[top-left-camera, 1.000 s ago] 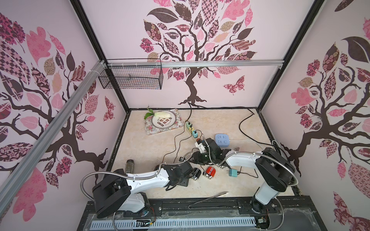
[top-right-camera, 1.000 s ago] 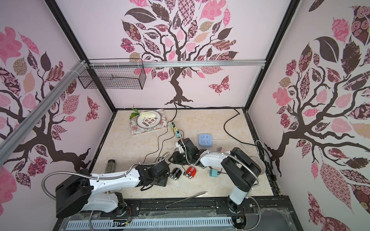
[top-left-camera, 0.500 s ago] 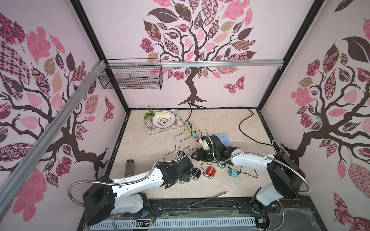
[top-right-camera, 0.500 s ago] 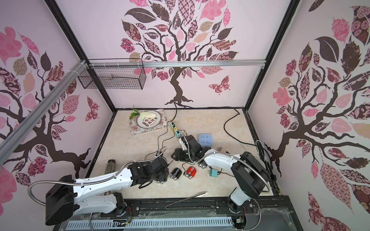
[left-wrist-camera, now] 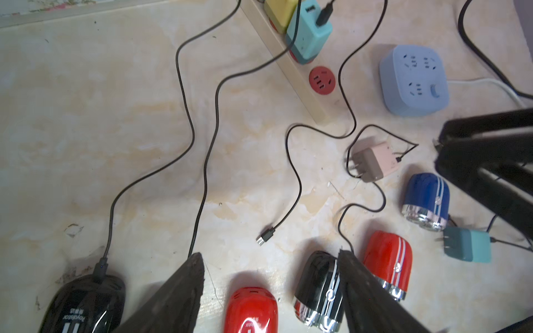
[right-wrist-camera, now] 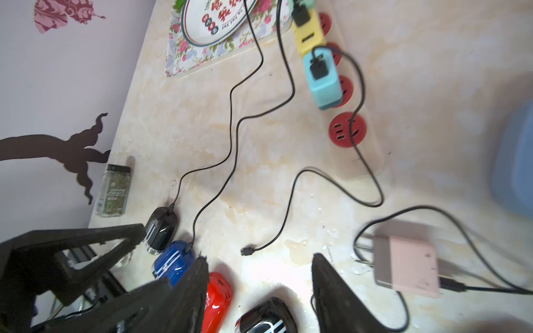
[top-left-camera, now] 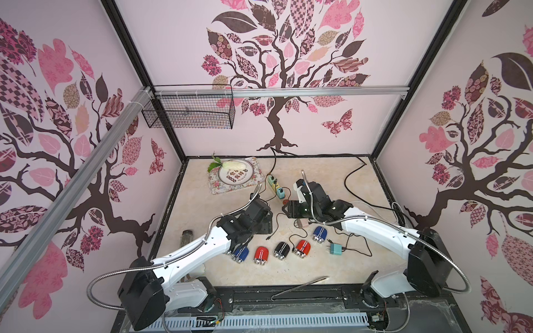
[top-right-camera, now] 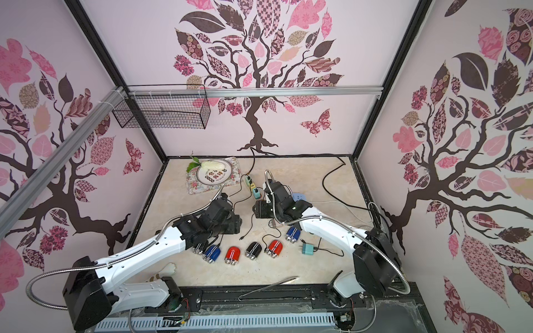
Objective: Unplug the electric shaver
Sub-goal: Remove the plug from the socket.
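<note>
The teal adapter point(top-left-camera: 280, 193) sits in the unheld power strip, so my left gripper should steady the power strip's far end point(top-left-camera: 270, 178) before my right gripper pulls the adapter.
Several small electric shavers lie in a row near the table's front. A black shaver point(left-wrist-camera: 83, 302) and a blue shaver point(right-wrist-camera: 173, 259) at the row's left end have cables in them. These run to the power strip point(left-wrist-camera: 314, 106). A loose cable end point(left-wrist-camera: 264, 239) lies free on the table, close to a red shaver point(left-wrist-camera: 251, 308) and a second black shaver point(top-left-camera: 281, 249). My left gripper point(left-wrist-camera: 271, 255) hangs open above them, nothing between its fingers. My right gripper point(right-wrist-camera: 259, 258) is open and empty too, raised beside the strip in a top view point(top-left-camera: 285, 208).
A teal adapter point(left-wrist-camera: 308, 34) sits plugged in the strip. A pink adapter point(left-wrist-camera: 375, 161), another teal adapter point(left-wrist-camera: 467, 245) and a blue socket cube point(left-wrist-camera: 414, 79) lie to the right. A jar point(top-left-camera: 187, 237) lies on its side at the left, a tray point(top-left-camera: 215, 187) at the back, tongs point(top-left-camera: 300, 285) in front.
My left gripper has drawn back from over the shaver row, uncovering it. My right gripper has shifted slightly toward the back and its jaws have spread wider.
</note>
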Action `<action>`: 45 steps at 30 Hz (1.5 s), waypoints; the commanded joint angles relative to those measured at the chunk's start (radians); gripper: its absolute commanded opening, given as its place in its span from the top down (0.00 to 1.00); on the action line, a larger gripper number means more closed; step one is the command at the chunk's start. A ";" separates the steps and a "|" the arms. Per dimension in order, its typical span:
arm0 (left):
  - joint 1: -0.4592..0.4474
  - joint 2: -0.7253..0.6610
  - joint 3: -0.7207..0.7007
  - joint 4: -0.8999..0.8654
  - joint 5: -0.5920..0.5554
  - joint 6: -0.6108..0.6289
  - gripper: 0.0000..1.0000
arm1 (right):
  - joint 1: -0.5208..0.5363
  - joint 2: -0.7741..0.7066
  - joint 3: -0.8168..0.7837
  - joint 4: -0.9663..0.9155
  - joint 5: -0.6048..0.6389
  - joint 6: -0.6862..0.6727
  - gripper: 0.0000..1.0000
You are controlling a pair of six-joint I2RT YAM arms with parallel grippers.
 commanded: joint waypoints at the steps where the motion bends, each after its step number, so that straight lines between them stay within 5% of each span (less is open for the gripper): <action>1: 0.079 0.046 0.077 0.064 0.073 0.034 0.25 | -0.006 -0.013 0.091 -0.098 0.128 -0.096 0.39; 10: 0.273 0.202 0.205 0.180 0.189 0.011 0.34 | -0.008 0.094 0.235 -0.132 0.199 -0.168 0.43; 22: 0.502 0.513 0.409 0.279 0.397 -0.039 0.39 | -0.040 0.276 0.415 -0.175 0.231 -0.246 0.32; 37: 0.546 0.922 0.840 0.185 0.503 -0.009 0.42 | -0.086 0.397 0.454 -0.171 0.181 -0.291 0.29; 45: 0.546 1.021 0.939 0.144 0.512 -0.010 0.42 | -0.088 0.432 0.454 -0.168 0.167 -0.306 0.29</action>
